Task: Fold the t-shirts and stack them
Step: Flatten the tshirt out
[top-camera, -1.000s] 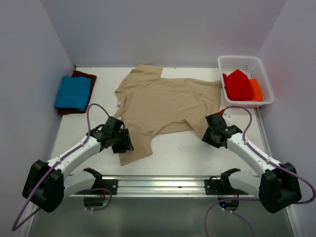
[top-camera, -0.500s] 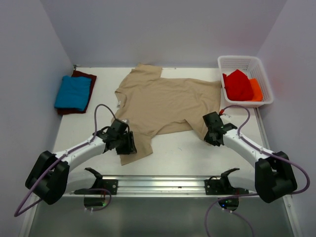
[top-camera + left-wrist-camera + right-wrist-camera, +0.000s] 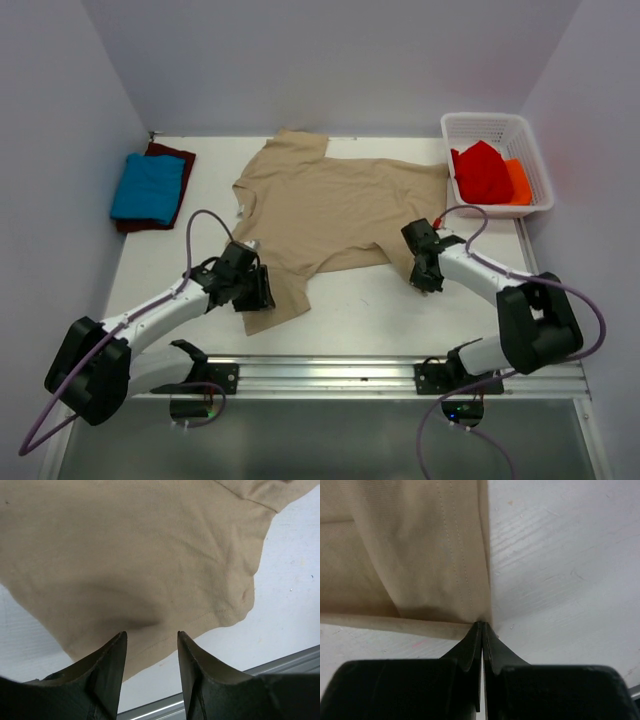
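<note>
The tan t-shirt's near edge [image 3: 383, 252] buckles inward next to the robot's right gripper, so the robot should drag the pinched hem corner [image 3: 480, 615] back along the table and spread it flat before the fold.
The tan t-shirt [image 3: 340, 210] lies spread flat in the middle of the table. My left gripper [image 3: 255, 290] hangs open over its near left part, the hem [image 3: 200, 617] showing between the two fingers [image 3: 152, 636]. My right gripper [image 3: 424, 278] is shut, its tips [image 3: 483, 624] pinched on the shirt's near right corner [image 3: 470, 605] down at the table. At the far left a folded blue t-shirt [image 3: 148, 186] rests on a folded maroon t-shirt [image 3: 172, 155].
A white basket [image 3: 485, 125] at the back right holds a red cloth [image 3: 482, 172] and an orange one [image 3: 518, 182]. A metal rail [image 3: 330, 375] runs along the near edge between the arm bases. Walls close in the left, right and back.
My right gripper has closed on the shirt's corner and its wrist has swung inward to the left. The left gripper has shifted slightly toward the near hem and stays open.
</note>
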